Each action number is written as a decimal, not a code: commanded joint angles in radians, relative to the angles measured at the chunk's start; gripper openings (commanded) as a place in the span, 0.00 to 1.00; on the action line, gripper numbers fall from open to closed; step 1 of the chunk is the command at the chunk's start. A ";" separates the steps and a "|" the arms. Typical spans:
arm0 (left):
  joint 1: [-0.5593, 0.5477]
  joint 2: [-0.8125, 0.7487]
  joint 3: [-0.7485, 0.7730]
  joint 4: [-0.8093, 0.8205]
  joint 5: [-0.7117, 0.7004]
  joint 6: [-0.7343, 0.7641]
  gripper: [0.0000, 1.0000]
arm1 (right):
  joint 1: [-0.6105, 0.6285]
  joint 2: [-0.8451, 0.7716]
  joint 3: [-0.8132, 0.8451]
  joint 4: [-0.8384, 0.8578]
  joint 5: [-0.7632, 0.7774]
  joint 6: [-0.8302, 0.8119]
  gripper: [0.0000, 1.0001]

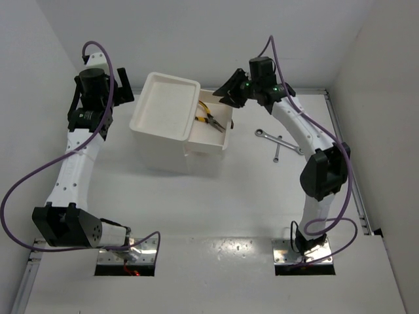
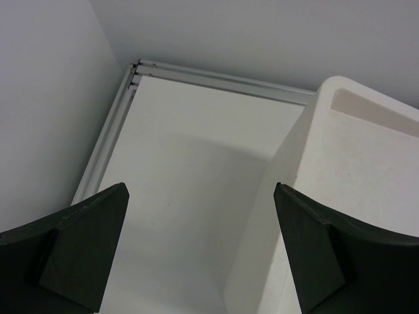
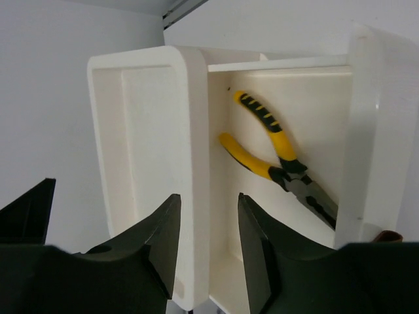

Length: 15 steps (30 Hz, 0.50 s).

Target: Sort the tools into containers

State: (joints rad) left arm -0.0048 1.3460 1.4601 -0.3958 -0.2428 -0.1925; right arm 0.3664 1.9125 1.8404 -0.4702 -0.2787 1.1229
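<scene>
My left gripper should hold the drawer unit's rim (image 1: 138,107) tight before my right gripper pushes in the drawer (image 1: 208,131), because it sticks out of the drawer unit.
The white drawer unit stands at the back middle, with a white drawer sticking out of its right side. Yellow-handled pliers (image 1: 209,118) lie inside the open drawer, as the right wrist view shows (image 3: 278,154). Two silver wrenches (image 1: 268,136) (image 1: 277,156) lie crossed on the table right of the drawer unit. My right gripper (image 1: 228,95) is open and empty over the open drawer's far end, its jaws (image 3: 206,199) on either side of the drawer unit's rim (image 3: 196,131) without touching. My left gripper (image 1: 124,88) is wide open and empty (image 2: 200,196), left of the drawer unit (image 2: 353,150). No screwdrivers show.
White walls close in the table at the back and both sides. A metal rail (image 2: 111,137) runs along the table's left and back edges, and another (image 1: 347,157) along the right edge.
</scene>
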 commanded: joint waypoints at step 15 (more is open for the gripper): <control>0.002 0.116 0.137 -0.129 0.252 0.123 0.94 | -0.217 -0.210 -0.173 0.148 -0.177 -0.426 0.39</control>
State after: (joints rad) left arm -0.0048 1.4460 1.5444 -0.4793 -0.0589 -0.1139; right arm 0.2001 1.7367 1.6924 -0.3176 -0.4095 0.8284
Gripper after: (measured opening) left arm 0.951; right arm 0.394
